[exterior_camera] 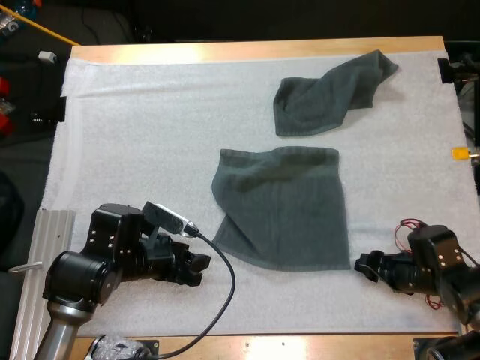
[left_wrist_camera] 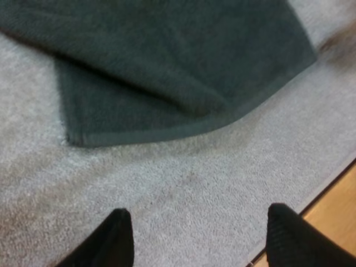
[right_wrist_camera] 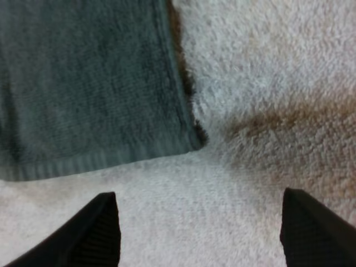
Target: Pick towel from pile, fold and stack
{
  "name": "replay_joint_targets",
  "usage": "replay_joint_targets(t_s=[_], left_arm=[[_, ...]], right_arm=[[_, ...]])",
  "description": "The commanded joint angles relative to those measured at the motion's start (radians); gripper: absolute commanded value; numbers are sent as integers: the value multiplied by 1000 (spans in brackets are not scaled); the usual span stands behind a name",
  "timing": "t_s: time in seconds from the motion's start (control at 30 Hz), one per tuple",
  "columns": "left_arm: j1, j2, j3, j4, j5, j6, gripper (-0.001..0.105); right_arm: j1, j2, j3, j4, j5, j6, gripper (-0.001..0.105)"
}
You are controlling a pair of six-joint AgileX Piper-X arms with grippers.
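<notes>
A loose fold (exterior_camera: 230,218) runs in at a slant from the side of the spread towel. So the towel (exterior_camera: 291,214) will become smooth and flat when I pull its near corners.
A dark grey-green towel (exterior_camera: 285,206) lies spread on the white mat (exterior_camera: 150,135) at the centre, its near left corner sticking out flat from under a fold. A second, crumpled towel (exterior_camera: 326,97) rests at the far right. My left gripper (exterior_camera: 196,268) is raised well above the mat just left of the spread towel's near left corner (left_wrist_camera: 78,136), fingers (left_wrist_camera: 114,239) open and apart with bare mat between them. My right gripper (exterior_camera: 367,266) is down at the towel's near right corner (right_wrist_camera: 192,142), fingers (right_wrist_camera: 97,231) open, the corner just ahead of them.
A ribbed metal rail (exterior_camera: 34,262) lies along the mat's left edge by my left arm. The wooden table edge (exterior_camera: 300,345) runs close behind both grippers. Bare mat stretches across the far left.
</notes>
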Motion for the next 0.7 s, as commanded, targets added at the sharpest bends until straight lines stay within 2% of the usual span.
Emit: replay_joint_targets(t_s=[0.0, 0.27, 0.67], left_arm=[[1, -7, -1, -5, 16, -8, 51], [1, -7, -1, 3, 15, -8, 51], [1, -7, -1, 3, 22, -36, 51]], right_arm=[[-3, 19, 3, -27, -16, 3, 60], [-3, 205, 3, -188, -80, 45, 60], [-3, 398, 3, -334, -172, 105, 60]])
